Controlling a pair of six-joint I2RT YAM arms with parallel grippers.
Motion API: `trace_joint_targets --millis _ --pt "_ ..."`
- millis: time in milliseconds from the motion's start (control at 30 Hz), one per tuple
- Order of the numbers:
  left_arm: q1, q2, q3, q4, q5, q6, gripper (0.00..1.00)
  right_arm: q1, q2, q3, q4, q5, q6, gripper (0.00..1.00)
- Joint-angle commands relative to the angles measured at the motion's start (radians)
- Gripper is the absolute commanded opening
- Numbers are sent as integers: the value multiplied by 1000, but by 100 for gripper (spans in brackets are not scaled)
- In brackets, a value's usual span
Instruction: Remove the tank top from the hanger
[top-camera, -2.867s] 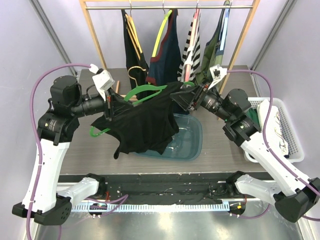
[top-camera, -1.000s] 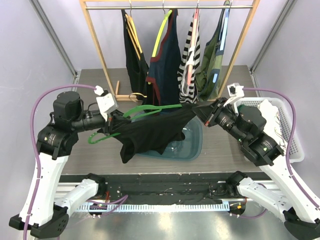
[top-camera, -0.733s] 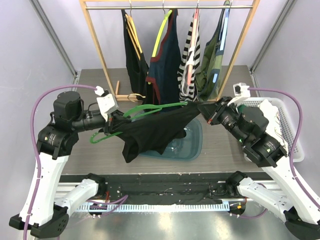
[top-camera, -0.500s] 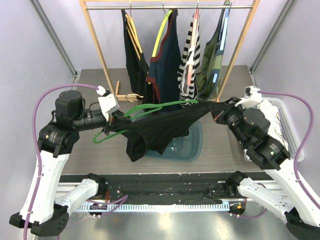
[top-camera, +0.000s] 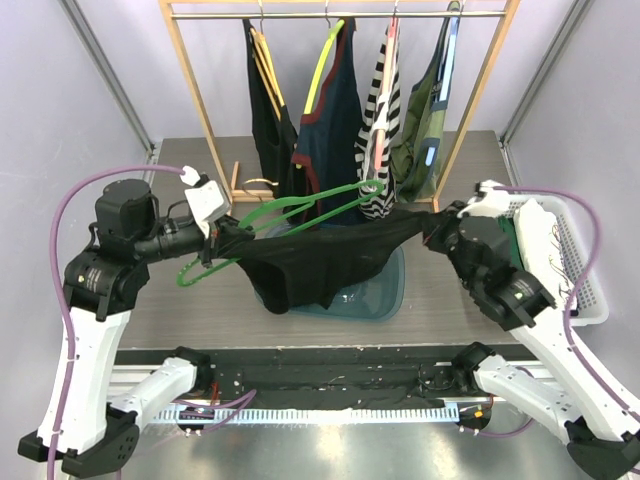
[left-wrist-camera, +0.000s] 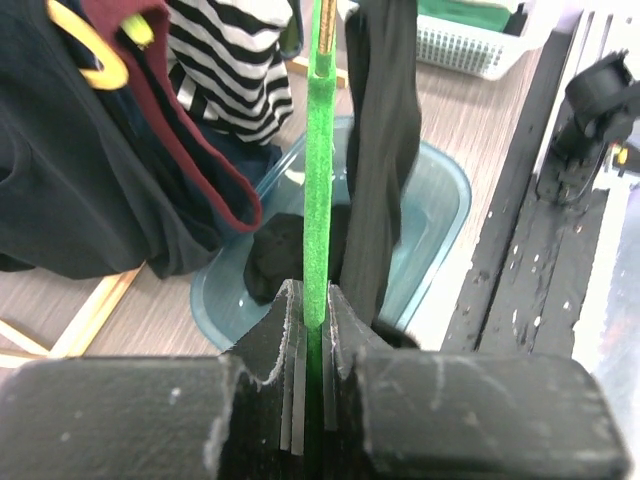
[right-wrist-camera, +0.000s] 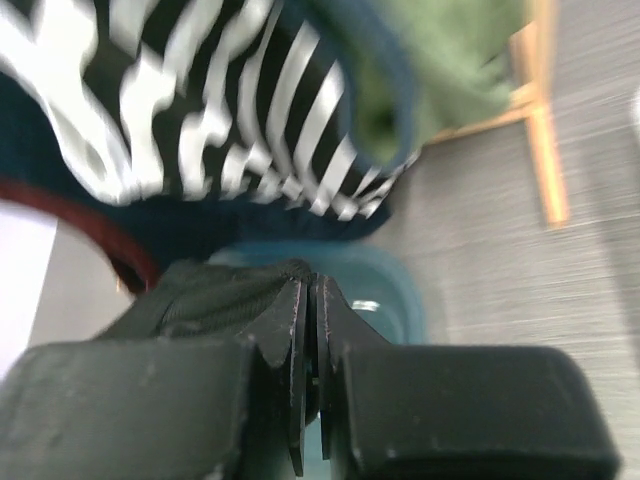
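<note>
The tank top is hanging at the left gripper's end of the hanger (top-camera: 242, 252), so the robot's right gripper should grab the hanger's loose end (top-camera: 374, 187) before the left gripper pulls the cloth.
The green hanger (top-camera: 300, 205) slants over the table, and my left gripper (top-camera: 222, 240) is shut on its upper arm, near the hook. In the left wrist view the green hanger's arm (left-wrist-camera: 318, 150) runs straight out of the closed jaws of the left gripper (left-wrist-camera: 315, 300). The black tank top (top-camera: 310, 265) stretches from the hanger's left end across to my right gripper (top-camera: 432, 226), which is shut on one end of the fabric. Its body sags over the tub. The right wrist view shows bunched black cloth (right-wrist-camera: 215, 295) pinched at the tips of the right gripper (right-wrist-camera: 312, 285).
A teal tub (top-camera: 390, 290) with dark cloth inside sits under the tank top. Behind stands a wooden clothes rack (top-camera: 340, 14) with several hanging garments, the striped one (top-camera: 378, 110) close to the hanger's right end. A white basket (top-camera: 575, 270) is at the right edge.
My right gripper has pulled right and back with the fabric, drawing the tank top out into a long band. The hanger's right end is still close to the striped garment.
</note>
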Motion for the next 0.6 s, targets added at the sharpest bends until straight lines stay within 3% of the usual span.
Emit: trace_joint_targets --millis 0,100,133,200,233,333,567 --pt "12 42 47 155 28 -113 0 -15 23 -66 199 -315 -87 2" --pt "9 100 85 230 48 -190 0 -12 21 -58 251 -451 -125 18" --pt "5 114 98 244 56 -204 0 -12 15 -54 256 -460 -138 35" --pt "-10 158 124 244 62 -218 0 -12 9 -26 256 -548 -187 54" --pt "-15 168 147 244 64 -218 0 -12 10 4 247 -559 -202 71" --pt "-32 221 199 240 64 -221 0 -12 29 89 187 -617 -268 85" --pt "-102 321 328 177 59 -187 0 -14 89 337 72 -755 -377 84"
